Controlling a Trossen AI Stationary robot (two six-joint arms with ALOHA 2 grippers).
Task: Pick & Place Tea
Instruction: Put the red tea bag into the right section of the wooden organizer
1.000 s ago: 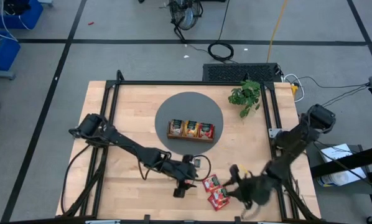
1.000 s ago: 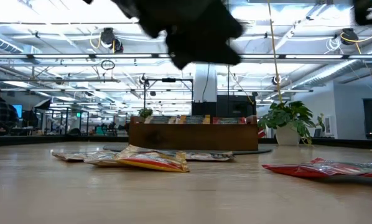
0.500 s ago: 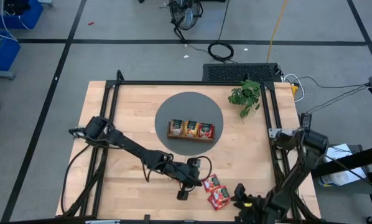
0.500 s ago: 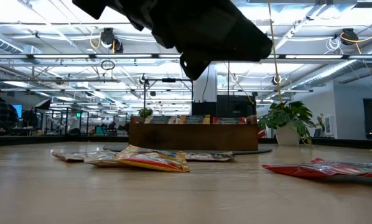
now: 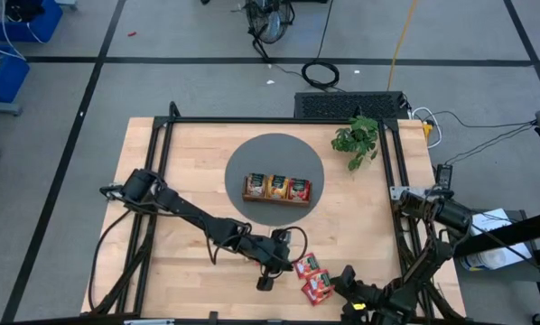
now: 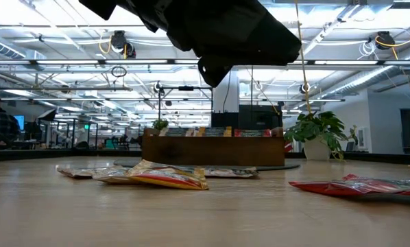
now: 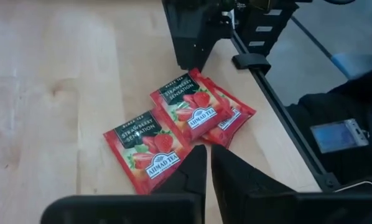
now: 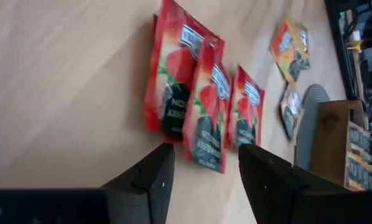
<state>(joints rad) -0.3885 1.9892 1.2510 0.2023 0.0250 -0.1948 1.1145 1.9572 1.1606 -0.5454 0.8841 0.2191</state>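
Observation:
My right gripper should lift the top red sachet (image 7: 193, 107) by its dark end (image 7: 181, 89) before my left gripper takes it, because the sachet is lying flat across another.
Three red tea sachets (image 7: 189, 109) lie flat and overlapping on the wooden table (image 5: 198, 162) near its front right; in the high view they show as a red cluster (image 5: 311, 274). My left gripper (image 7: 208, 163) is shut, its tips well above the table near the sachets. From the other side my right gripper (image 8: 201, 163) stands open just short of the same sachets (image 8: 198, 93), touching nothing. Orange sachets (image 8: 290, 40) lie farther off on the table. My left gripper's shut fingertips (image 7: 197, 155) hover well above the table near the red sachets (image 7: 185, 148), slanting down from the table's left. The fingers do not touch or pinch a sachet. All the sachets lie flat on the table.
A brown wooden tray (image 5: 277, 188) filled with sachets stands on a round grey mat (image 5: 274, 149) at mid table. A green plant (image 5: 356, 140) stands at the back right. A black frame rail (image 7: 279, 112) runs along the table's right edge.
My right gripper has swung toward the table's near edge and come down, rolling as it went, and now stands low beside the red sachets. The sachets have not moved.

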